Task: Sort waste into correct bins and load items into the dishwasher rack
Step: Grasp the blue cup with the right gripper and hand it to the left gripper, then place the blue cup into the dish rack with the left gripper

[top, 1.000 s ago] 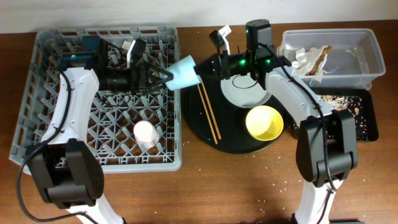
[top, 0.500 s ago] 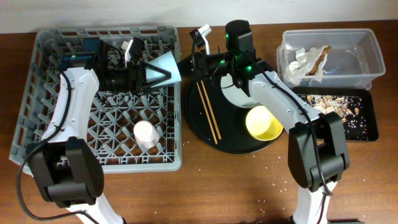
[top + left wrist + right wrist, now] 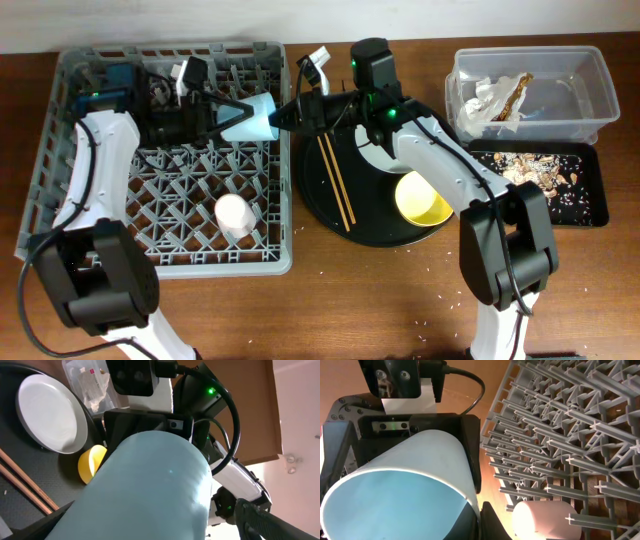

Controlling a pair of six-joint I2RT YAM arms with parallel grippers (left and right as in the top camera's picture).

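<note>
I should open my right gripper, which is pinching the light-blue cup's rim (image 3: 270, 114), and move it away before my left gripper lowers the cup with its opening down into the rack (image 3: 239, 167).
My left gripper (image 3: 232, 117) is shut on the small light-blue cup (image 3: 255, 118), holding it on its side above the right part of the grey dishwasher rack (image 3: 110, 250). The cup fills the left wrist view (image 3: 150, 490). My right gripper (image 3: 286, 115) pinches the cup's rim, one finger inside and one outside, as the right wrist view (image 3: 477, 520) shows. The pink cup (image 3: 232, 215) lies in the rack. The white plate (image 3: 385, 152), yellow bowl (image 3: 425, 197) and two chopsticks (image 3: 337, 185) sit on the round black tray (image 3: 320, 215).
The clear tub (image 3: 590, 90) at the back right holds white napkins (image 3: 490, 100) and the gold-brown wrapper (image 3: 515, 92). The black rectangular tray (image 3: 590, 205) in front of it holds food scraps (image 3: 540, 170). Crumbs dot the wooden table.
My left gripper has drawn the light-blue cup leftward over the rack. My right gripper has stayed shut on the cup's rim.
</note>
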